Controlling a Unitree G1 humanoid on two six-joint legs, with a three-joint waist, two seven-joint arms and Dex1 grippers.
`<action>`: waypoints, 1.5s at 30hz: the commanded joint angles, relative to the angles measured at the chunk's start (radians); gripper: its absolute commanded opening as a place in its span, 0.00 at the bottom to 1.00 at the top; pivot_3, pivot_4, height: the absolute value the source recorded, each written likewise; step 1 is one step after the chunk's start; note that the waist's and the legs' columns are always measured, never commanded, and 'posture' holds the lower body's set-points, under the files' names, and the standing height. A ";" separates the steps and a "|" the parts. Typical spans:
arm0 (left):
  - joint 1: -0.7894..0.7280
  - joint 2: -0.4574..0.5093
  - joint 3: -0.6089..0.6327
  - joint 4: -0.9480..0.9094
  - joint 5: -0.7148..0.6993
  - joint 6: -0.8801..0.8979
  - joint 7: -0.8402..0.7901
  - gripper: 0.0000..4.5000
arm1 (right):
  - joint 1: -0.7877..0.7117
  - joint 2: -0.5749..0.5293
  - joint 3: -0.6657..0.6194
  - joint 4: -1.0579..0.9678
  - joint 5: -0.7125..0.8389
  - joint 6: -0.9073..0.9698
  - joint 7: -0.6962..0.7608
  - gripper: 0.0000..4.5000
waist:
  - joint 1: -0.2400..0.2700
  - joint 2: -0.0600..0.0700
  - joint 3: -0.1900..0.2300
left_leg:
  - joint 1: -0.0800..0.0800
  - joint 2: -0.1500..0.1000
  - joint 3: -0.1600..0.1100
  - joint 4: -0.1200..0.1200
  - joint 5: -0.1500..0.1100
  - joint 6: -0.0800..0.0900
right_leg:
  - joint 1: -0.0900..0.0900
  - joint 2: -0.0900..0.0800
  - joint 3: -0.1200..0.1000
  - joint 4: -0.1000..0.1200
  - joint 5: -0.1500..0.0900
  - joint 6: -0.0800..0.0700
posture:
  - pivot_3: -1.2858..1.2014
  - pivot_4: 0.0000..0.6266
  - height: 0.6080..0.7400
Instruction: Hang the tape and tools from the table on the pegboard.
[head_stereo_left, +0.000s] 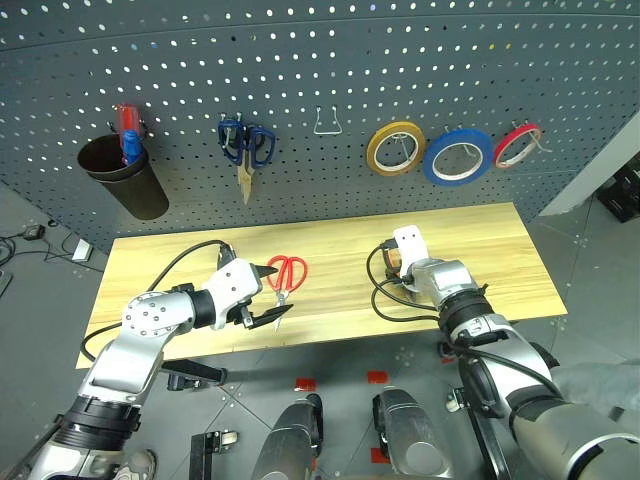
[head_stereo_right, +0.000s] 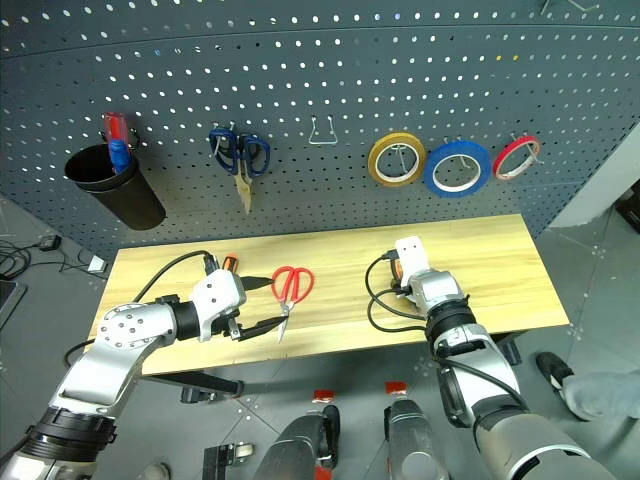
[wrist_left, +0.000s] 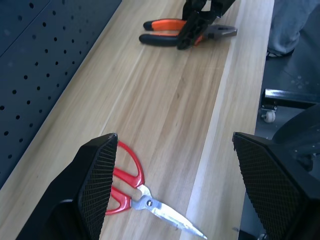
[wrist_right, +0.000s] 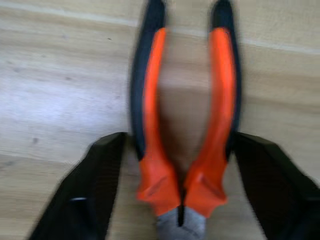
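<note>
My gripper will lower the screwdriver into the black cup, and the screwdriver will rest there with its handle showing, because red and blue handles (head_stereo_left: 131, 135) stick up above the cup's rim.
The red-handled scissors (head_stereo_left: 287, 272) lie on the table (head_stereo_left: 480, 250), just beyond my left gripper (head_stereo_left: 272, 293), which is open and empty; in its wrist view they lie beside one finger (wrist_left: 97, 185). The orange-handled pliers (wrist_right: 155, 100) lie flat on the wood with my right gripper (wrist_right: 180, 137) astride them, its fingers (wrist_right: 85, 195) open on either side of the handles. The screwdriver (head_stereo_right: 228, 262) peeks out behind my left hand. The blue tape (head_stereo_left: 458, 157) hangs on the pegboard (head_stereo_left: 330, 60).
Also on the pegboard are a yellow tape ring (head_stereo_left: 395, 148), a red tape ring (head_stereo_left: 517, 145), blue-handled scissors (head_stereo_left: 246, 145), a bare wire hook (head_stereo_left: 328, 122) and a black cup (head_stereo_left: 125, 178). A person's leg (wrist_left: 292, 25) stands past the table's end.
</note>
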 joint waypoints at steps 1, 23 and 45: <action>-0.005 -0.014 0.044 0.005 -0.028 -0.006 0.016 0.86 | -0.031 -0.017 0.030 0.031 -0.025 -0.061 0.028 0.58 | 0.000 0.000 0.000 | 0.000 0.000 0.000 0.000 0.000 0.000 | 0.000 0.000 0.000 0.000 0.000 0.000 | 0.44 0.42 1.00; 0.196 -0.203 0.391 -0.320 -0.321 0.308 0.392 0.86 | 0.295 0.090 0.185 -1.340 -0.038 -0.029 0.019 0.58 | 0.003 0.000 -0.001 | -0.002 0.001 -0.002 0.001 0.001 -0.002 | -0.007 0.002 0.000 0.000 0.003 0.001 | 0.44 0.34 1.00; -0.089 -0.009 0.303 -0.245 -0.394 0.593 0.365 0.86 | -0.378 0.189 0.057 -0.220 -0.035 -0.911 -0.130 0.58 | 0.008 -0.009 0.006 | -0.002 0.005 0.000 -0.003 0.006 -0.007 | -0.005 0.006 0.002 -0.002 0.006 -0.002 | 0.47 0.49 1.00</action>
